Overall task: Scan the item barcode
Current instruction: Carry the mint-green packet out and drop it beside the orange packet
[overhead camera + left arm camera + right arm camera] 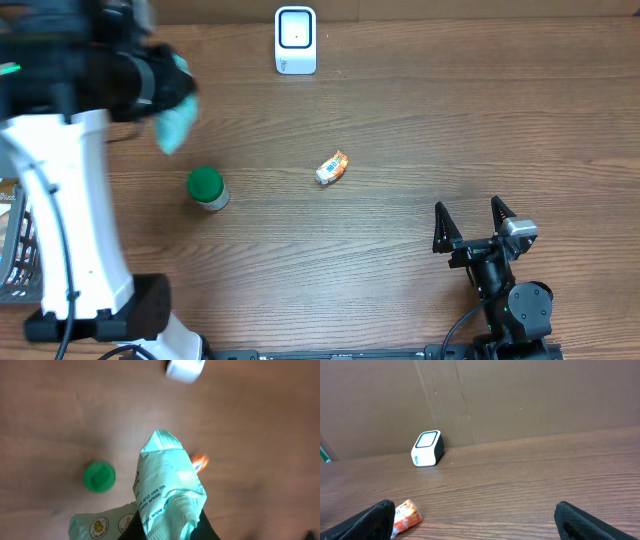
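Open table [264, 188] lies between the jar and the orange snack packet, so my left gripper should next bring the wipes packet there [294, 192] and let go of it low down.
A pale green wipes packet [167, 480] is the item held up above the table, with my left gripper [167, 529] shut on its upper end. From overhead the packet [175, 122] hangs at the far left, well left of the white barcode scanner [295, 40] at the back edge. The scanner [185, 369] shows at the top of the left wrist view. My right gripper [474, 222] rests open at the front right with nothing between its fingers [375, 520]. It faces the scanner [427, 448].
A green-lidded jar [207, 187] stands on the table below the packet. A small orange snack packet [332, 167] lies mid-table. A plastic basket [15, 250] sits at the left edge. A cardboard wall [520, 400] backs the table.
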Available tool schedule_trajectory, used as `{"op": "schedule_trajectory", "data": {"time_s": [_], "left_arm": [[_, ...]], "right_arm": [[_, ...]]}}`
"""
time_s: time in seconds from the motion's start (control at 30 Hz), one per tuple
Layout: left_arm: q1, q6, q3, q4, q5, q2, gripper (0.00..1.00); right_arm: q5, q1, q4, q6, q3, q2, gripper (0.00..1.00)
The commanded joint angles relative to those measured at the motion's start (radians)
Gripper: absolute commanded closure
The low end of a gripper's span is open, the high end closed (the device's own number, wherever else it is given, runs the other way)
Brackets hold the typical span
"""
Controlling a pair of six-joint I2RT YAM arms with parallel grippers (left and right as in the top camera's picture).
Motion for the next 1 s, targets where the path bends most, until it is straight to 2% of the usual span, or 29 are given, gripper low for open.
{"op": "schedule_trajectory", "data": {"time_s": [0.0, 0.07, 0.13, 0.3, 0.47, 0.5, 0.53, 0.57, 0.63, 0.73, 0.83, 0.97], "left_arm": [[-0.150, -0.171, -0.140, 0.009, -0.243, 0.023, 0.95], [-0.207, -0.265, -0.242, 0.040, -0.252, 0.032, 0.96], [-0.278, -0.378, -0.420, 0.136, -0.253, 0.035, 0.96], [-0.354, -0.498, -0.719, 0.367, -0.253, 0.035, 0.96], [-0.375, -0.530, -0.951, 0.610, -0.235, 0.035, 0.93], [-0.375, -0.529, -0.989, 0.660, -0.221, 0.035, 0.82], [-0.375, -0.524, -1.016, 0.699, -0.214, 0.035, 0.52], [-0.375, -0.517, -1.027, 0.718, -0.215, 0.035, 0.35], [-0.373, -0.488, -1.022, 0.733, -0.215, 0.034, 0.19], [-0.364, -0.443, -0.948, 0.695, -0.217, 0.034, 0.09], [-0.347, -0.400, -0.805, 0.602, -0.238, 0.034, 0.08], [-0.296, -0.333, -0.522, 0.426, -0.260, 0.034, 0.08]], "right_arm": [[0.001, 0.002, 0.003, -0.004, -0.011, -0.011, 0.00], [0.001, 0.002, 0.003, -0.004, -0.010, -0.011, 0.00], [0.001, 0.002, 0.003, -0.004, -0.011, -0.011, 0.00], [0.001, 0.002, 0.003, -0.004, -0.011, -0.011, 0.00], [0.001, 0.002, 0.003, -0.004, -0.011, -0.011, 0.00], [0.002, 0.002, 0.003, -0.004, -0.010, -0.011, 0.00], [0.001, 0.002, 0.003, -0.004, -0.011, -0.011, 0.00], [0.001, 0.002, 0.003, -0.004, -0.011, -0.011, 0.00], [0.001, 0.002, 0.003, -0.004, -0.011, -0.011, 0.00], [0.002, 0.002, 0.003, -0.004, -0.011, -0.011, 0.00], [0.001, 0.002, 0.003, -0.004, -0.010, -0.011, 0.00], [0.001, 0.002, 0.003, -0.004, -0.011, -0.011, 0.00]]}}
